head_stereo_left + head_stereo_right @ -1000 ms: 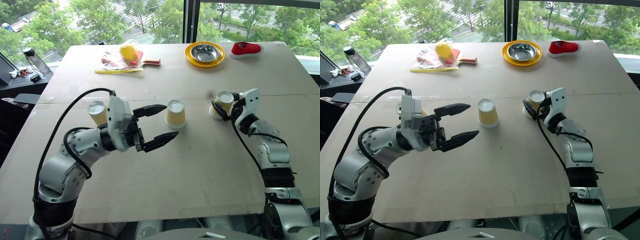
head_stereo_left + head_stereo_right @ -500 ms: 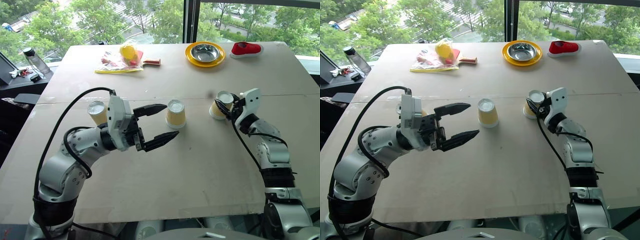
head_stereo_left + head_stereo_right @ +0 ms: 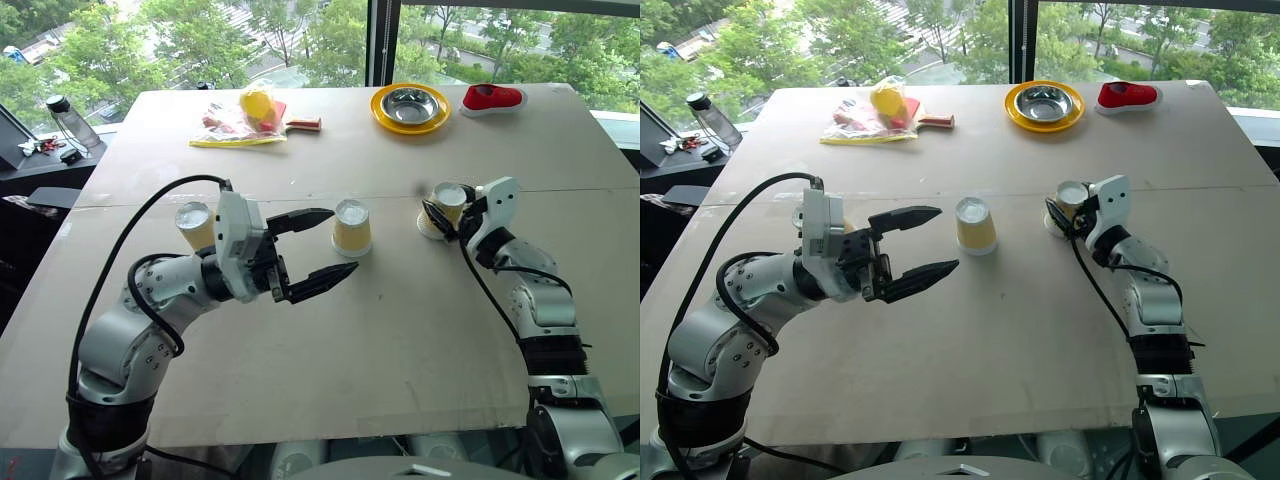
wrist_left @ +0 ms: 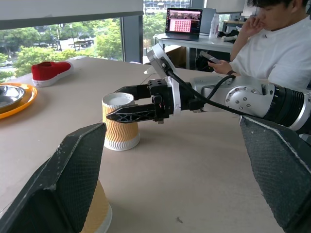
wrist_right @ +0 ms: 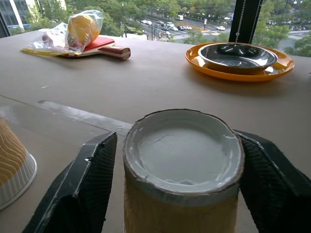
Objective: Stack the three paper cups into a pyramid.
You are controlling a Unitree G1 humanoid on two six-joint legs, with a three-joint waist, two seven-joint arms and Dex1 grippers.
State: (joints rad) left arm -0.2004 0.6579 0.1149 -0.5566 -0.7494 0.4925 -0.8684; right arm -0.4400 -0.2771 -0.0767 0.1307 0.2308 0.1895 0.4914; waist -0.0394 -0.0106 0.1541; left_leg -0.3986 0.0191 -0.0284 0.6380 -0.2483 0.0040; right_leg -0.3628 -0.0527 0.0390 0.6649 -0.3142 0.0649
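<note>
The other cups' flat closed bases (image 3: 352, 211) face up, so the cup (image 3: 195, 228) behind my left gripper will straddle them upright when I lower it.
Three ribbed yellow-tan paper cups stand upside down in a row across the table's middle. The left cup (image 3: 193, 225) is behind my left arm. The middle cup (image 3: 352, 228) is just beyond my left gripper (image 3: 338, 243), which hovers open and level with nothing between its fingers. My right gripper (image 3: 438, 215) is open around the right cup (image 5: 182, 150), its black fingers (image 5: 92, 187) on both sides just under the white base. In the left wrist view that cup (image 4: 120, 127) rests on the table.
At the table's far edge are a yellow plate (image 3: 379, 106) with a steel bowl, a red shoe (image 3: 492, 97), and a paddle with a plastic bag (image 3: 250, 115). A bottle (image 3: 70, 122) stands off the table to the left. A seated person (image 4: 272, 43) is beyond the right side.
My right gripper has opened its fingers a little around the right cup. The left arm and the other two cups have not moved.
</note>
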